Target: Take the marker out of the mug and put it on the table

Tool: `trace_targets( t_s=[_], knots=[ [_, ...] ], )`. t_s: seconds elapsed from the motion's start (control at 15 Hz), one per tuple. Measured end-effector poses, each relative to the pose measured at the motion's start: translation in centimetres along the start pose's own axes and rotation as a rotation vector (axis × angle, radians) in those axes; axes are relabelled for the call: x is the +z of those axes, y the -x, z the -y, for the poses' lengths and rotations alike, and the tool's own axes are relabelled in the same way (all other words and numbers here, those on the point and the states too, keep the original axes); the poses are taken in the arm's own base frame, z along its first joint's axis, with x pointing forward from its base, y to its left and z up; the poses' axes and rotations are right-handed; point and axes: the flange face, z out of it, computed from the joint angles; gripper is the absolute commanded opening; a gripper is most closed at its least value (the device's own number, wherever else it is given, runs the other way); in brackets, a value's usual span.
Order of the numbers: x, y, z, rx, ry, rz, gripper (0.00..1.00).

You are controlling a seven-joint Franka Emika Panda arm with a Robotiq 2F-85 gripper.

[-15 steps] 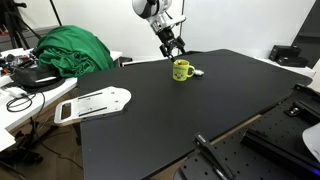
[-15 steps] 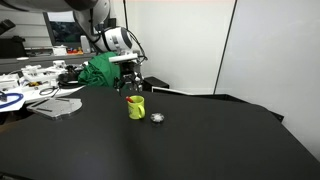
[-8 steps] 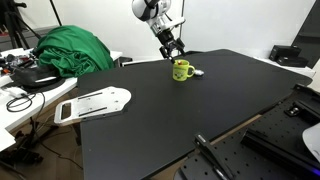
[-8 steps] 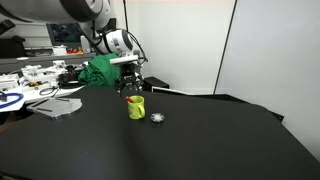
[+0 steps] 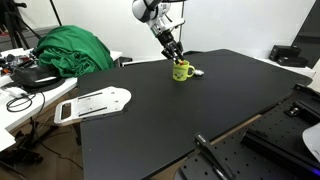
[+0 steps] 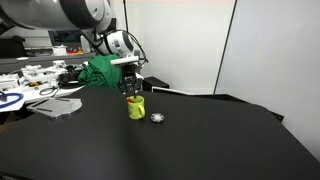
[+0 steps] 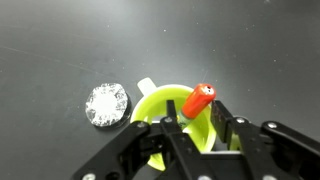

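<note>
The tilted marker (image 7: 194, 106) leans on one finger and there is a gap to the other finger. Next, my gripper lines up over the middle of the orange-red cap (image 7: 202, 94) and closes before it lifts.
A small yellow-green mug (image 5: 181, 71) (image 6: 135, 107) stands on the black table (image 5: 180, 115) (image 6: 150, 150). The marker (image 7: 200, 100), with an orange-red cap, stands tilted inside the mug (image 7: 158, 106). My gripper (image 7: 192, 115) (image 5: 177, 58) (image 6: 133, 93) has come down onto the mug's mouth, one finger on each side of the marker. The jaws have narrowed. One finger lies against the marker, and a strip of yellow still shows between the marker and the opposite finger.
A small round silver object (image 7: 106, 104) (image 6: 157, 117) lies on the table just beside the mug. A green cloth (image 5: 70, 50) (image 6: 100, 70) and clutter cover the white table beyond the black top. A silver metal plate (image 5: 95, 102) sits at the black table's edge.
The gripper has dropped from just above the mug down to its rim. Its jaws have gone from wide open to narrow around the marker.
</note>
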Motion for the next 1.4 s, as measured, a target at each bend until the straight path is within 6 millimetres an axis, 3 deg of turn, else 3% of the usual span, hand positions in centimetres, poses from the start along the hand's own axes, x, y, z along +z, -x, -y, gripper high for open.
trace_targets(
  t_s=[0.13,0.2,0.27,0.33,0.47,0.93,1.0,1.13,1.4],
  knots=[
    [0.0,0.1,-0.2,0.003,-0.003,0.003,0.01],
    [0.0,0.1,-0.3,0.004,-0.004,0.005,0.12],
    [0.0,0.1,-0.4,0.005,-0.005,0.008,0.34],
    [0.0,0.2,-0.5,0.006,-0.007,0.012,0.29],
    [0.1,0.2,-0.5,0.007,-0.012,0.021,0.33],
    [1.0,0.1,-0.2,-0.002,-0.031,0.051,0.81],
    [1.1,0.1,-0.3,-0.002,-0.032,0.054,0.37],
    [1.3,0.1,-0.4,-0.002,-0.035,0.058,0.42],
    [1.7,0.0,-0.4,-0.003,-0.041,0.065,0.14]
  ],
)
